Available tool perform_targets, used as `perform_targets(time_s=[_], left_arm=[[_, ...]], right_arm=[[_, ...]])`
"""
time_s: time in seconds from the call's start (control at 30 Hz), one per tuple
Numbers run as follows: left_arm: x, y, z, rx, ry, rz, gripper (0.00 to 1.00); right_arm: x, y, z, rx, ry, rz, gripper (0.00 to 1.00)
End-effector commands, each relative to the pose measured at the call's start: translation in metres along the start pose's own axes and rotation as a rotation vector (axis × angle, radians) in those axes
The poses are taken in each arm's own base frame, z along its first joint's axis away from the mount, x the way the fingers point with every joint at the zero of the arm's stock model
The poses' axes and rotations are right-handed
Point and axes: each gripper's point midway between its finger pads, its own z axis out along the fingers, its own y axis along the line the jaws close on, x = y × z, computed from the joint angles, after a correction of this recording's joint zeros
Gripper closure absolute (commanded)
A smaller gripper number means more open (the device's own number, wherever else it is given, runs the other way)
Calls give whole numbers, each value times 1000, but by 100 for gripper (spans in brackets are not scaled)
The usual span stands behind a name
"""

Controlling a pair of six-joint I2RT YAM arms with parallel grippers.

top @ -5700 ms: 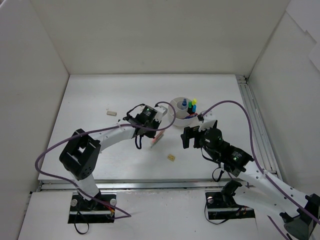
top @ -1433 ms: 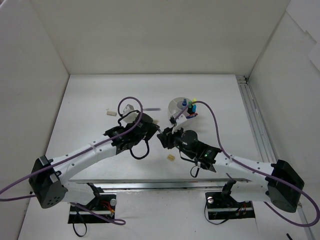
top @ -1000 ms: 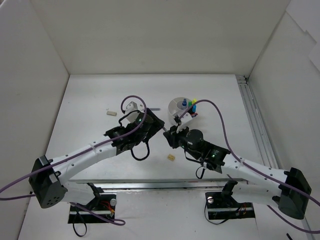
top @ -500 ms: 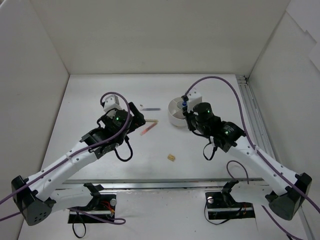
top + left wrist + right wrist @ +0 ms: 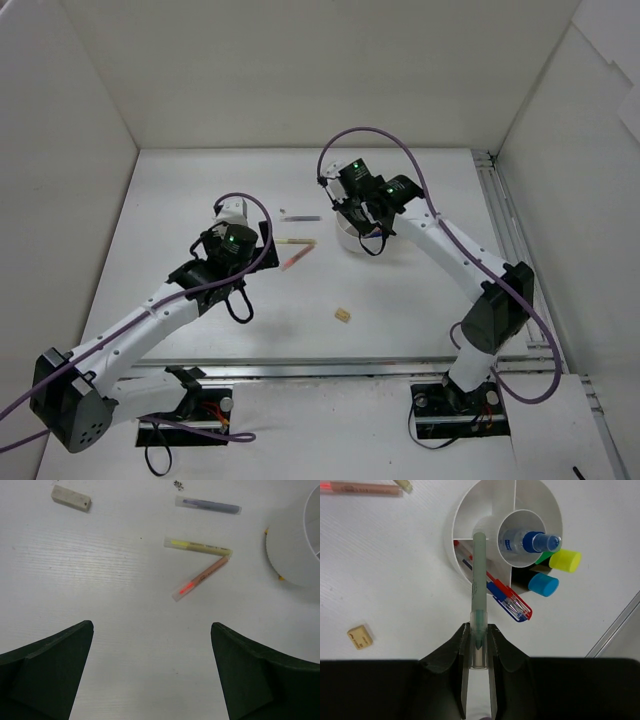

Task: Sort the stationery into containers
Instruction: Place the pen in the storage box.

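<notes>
The pink highlighter (image 5: 298, 257) is close to the robot's left gripper and away from the organizer, so the left gripper should pick up the highlighter (image 5: 201, 578) and pass it to the right gripper.
My right gripper (image 5: 479, 630) is shut on the capped end of a pale green highlighter (image 5: 479, 580). The pale green highlighter's far end reaches over the round white organizer (image 5: 465, 510). That organizer (image 5: 345, 238) holds a clear blue-capped bottle (image 5: 530, 541) in its centre tube. Beside it stand yellow (image 5: 565, 560), blue (image 5: 542, 585) and green capped highlighters, and a red pen and a blue pen (image 5: 509, 599). My left gripper (image 5: 151, 625) hangs open over bare table. Ahead of it lie a purple highlighter (image 5: 207, 505), a yellow highlighter (image 5: 197, 546) and a pink highlighter (image 5: 202, 577).
A beige eraser (image 5: 71, 498) lies at the far left of the loose highlighters. Another eraser (image 5: 343, 315) sits nearer the front edge. White walls close in the table on three sides, and a metal rail (image 5: 505, 235) runs along the right.
The two grippers were close together mid-table. The left one has opened wide and drawn back to the left. The right arm has swung the pale green highlighter up over the organizer.
</notes>
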Motion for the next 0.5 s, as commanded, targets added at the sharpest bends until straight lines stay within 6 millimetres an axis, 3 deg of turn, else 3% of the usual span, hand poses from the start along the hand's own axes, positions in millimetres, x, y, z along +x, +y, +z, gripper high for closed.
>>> perform_targets(time_s=[0.0, 0.17, 0.47], left_arm=[[-23, -15, 2, 122, -68, 9, 1], [-18, 1, 15, 94, -39, 1, 1], [1, -14, 24, 228, 15, 107, 1]], right_arm=[[-4, -10, -5, 13, 48, -61, 100], [-9, -12, 18, 23, 94, -67, 100], [-16, -19, 38, 70, 129, -65, 100]])
